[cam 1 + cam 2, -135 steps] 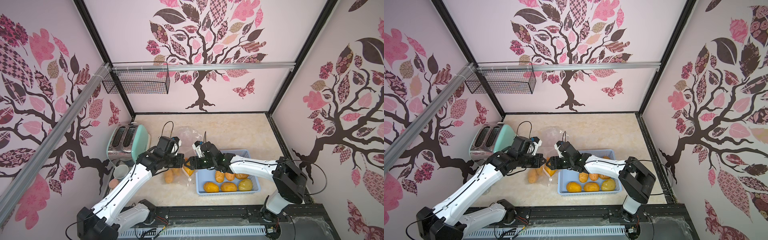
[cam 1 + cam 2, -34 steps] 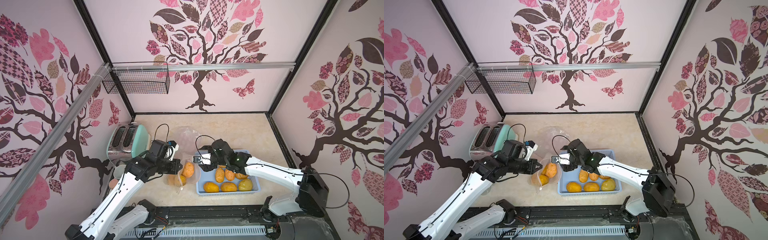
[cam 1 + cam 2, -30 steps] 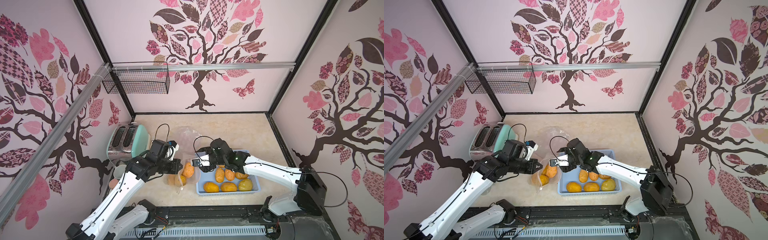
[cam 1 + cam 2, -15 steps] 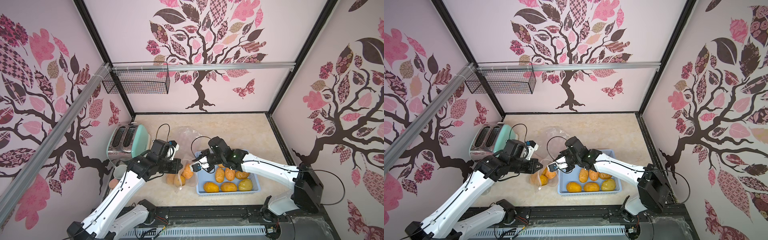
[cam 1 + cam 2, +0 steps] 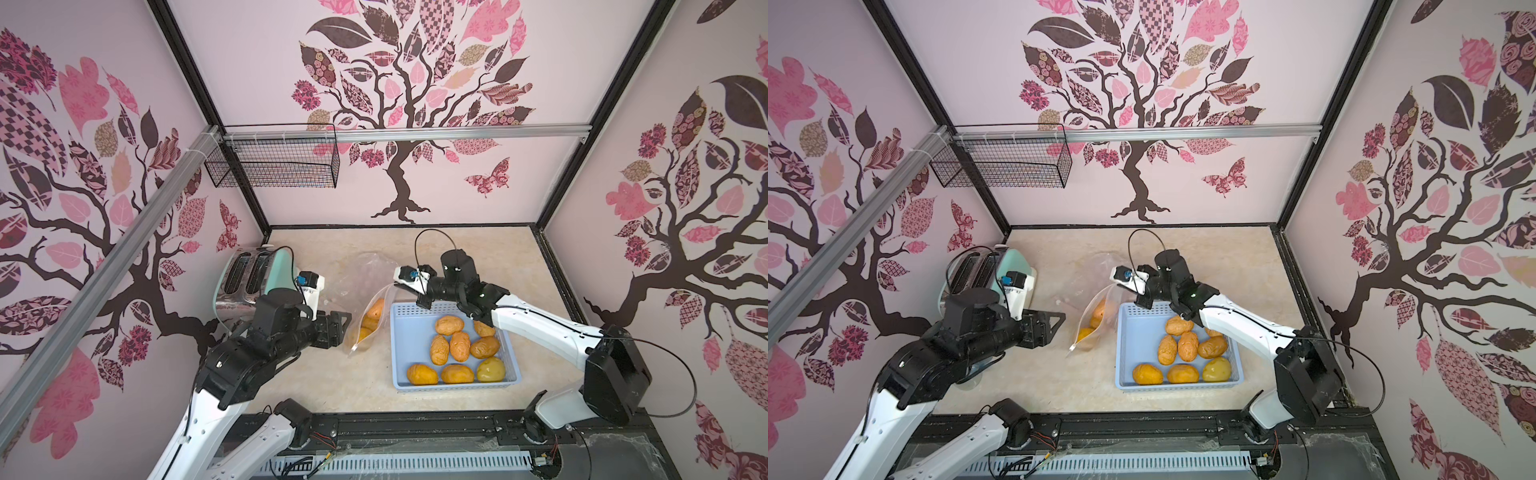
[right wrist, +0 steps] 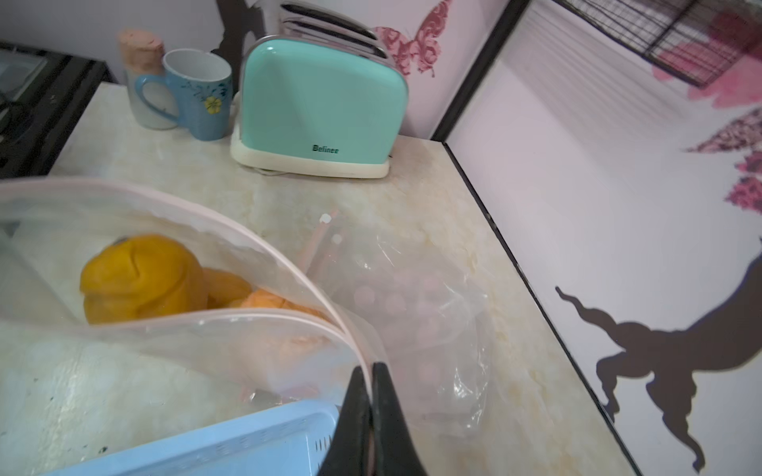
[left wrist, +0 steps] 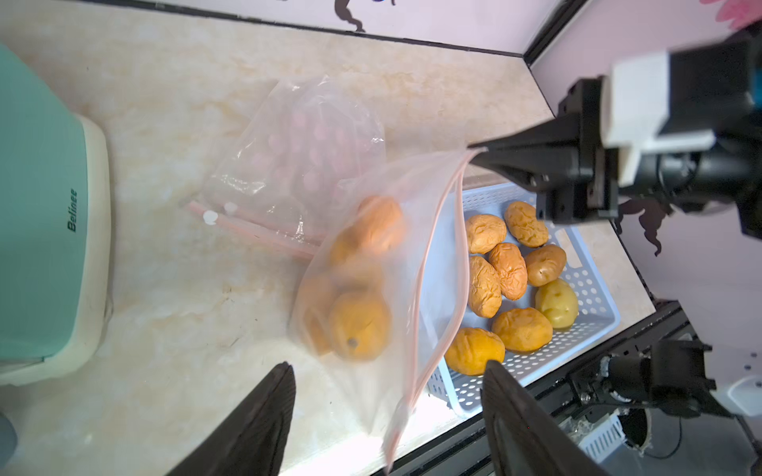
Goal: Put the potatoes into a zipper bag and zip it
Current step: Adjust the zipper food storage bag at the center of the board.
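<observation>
The zipper's lower end (image 7: 395, 439) is loose, so the robot's left gripper should pinch that end before the right gripper lets go of the zipper's upper corner (image 7: 470, 153) to zip the bag.
A clear zipper bag (image 7: 371, 268) with a pink zip strip holds a few orange potatoes (image 6: 140, 276). Its mouth gapes toward the basket. My right gripper (image 6: 370, 369) is shut on the upper corner of the zip strip, holding that end up in both top views (image 5: 399, 289). The bag's (image 5: 1096, 316) lower end sags toward the table. My left gripper (image 7: 387, 366) is open just beside the bag's lower end, with nothing between its fingers (image 5: 347, 328). Several more wrinkled potatoes (image 5: 453, 345) and a yellow-green one lie in the blue basket (image 5: 457, 386).
A second, empty zipper bag (image 7: 297, 165) lies flat behind the held one. A mint toaster (image 5: 249, 282) stands at the left wall, with a mug and a cork-topped jar beside it. A wire basket (image 5: 274, 162) hangs on the back wall.
My right gripper moved to the bag's upper zip corner and shut on it. My left gripper opened, let go of the bag and drew back slightly.
</observation>
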Robot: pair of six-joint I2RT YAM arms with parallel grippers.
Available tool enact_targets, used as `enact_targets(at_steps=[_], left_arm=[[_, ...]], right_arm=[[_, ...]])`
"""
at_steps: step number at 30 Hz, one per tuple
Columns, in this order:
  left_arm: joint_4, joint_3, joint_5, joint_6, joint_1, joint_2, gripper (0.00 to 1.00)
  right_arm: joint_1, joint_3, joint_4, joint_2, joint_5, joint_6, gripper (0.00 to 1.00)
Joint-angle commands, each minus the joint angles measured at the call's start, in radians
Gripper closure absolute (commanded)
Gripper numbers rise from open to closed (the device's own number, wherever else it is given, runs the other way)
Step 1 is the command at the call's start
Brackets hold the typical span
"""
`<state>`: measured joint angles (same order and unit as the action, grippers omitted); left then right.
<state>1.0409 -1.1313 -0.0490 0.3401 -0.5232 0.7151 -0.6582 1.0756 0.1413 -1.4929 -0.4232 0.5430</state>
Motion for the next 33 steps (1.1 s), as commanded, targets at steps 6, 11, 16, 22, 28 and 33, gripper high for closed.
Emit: enact_targets(at_steps=[6,11,16,22,28,33], left_arm=[[-0.217,0.212,-0.126,-0.095,-0.001,-0.052,0.26],[-0.284,0.278,-0.18,-0.084,-0.013,-0.058,0.34],[-0.377,0.354,-0.086,-0.083,-0.119,-0.11,0.38],[-0.368,0.334,0.02,-0.013,-0.16,-0.064,0.44],[-0.356,0.297,0.096,0.071,-0.196,0.017,0.47],[-0.457,0.324,0.055,0.156,-0.207,0.049,0.47]], right_arm=[[0.073,0.058,0.09,-0.086,0.026,-0.375,1.0],[0.093,0.064,0.098,-0.098,0.035,-0.459,1.0],[0.094,0.076,0.08,-0.111,0.058,-0.503,1.0],[0.096,0.09,0.062,-0.13,0.036,-0.538,1.0],[0.097,0.094,0.04,-0.145,0.051,-0.538,1.0],[0.096,0.092,0.027,-0.144,0.039,-0.561,1.0]])
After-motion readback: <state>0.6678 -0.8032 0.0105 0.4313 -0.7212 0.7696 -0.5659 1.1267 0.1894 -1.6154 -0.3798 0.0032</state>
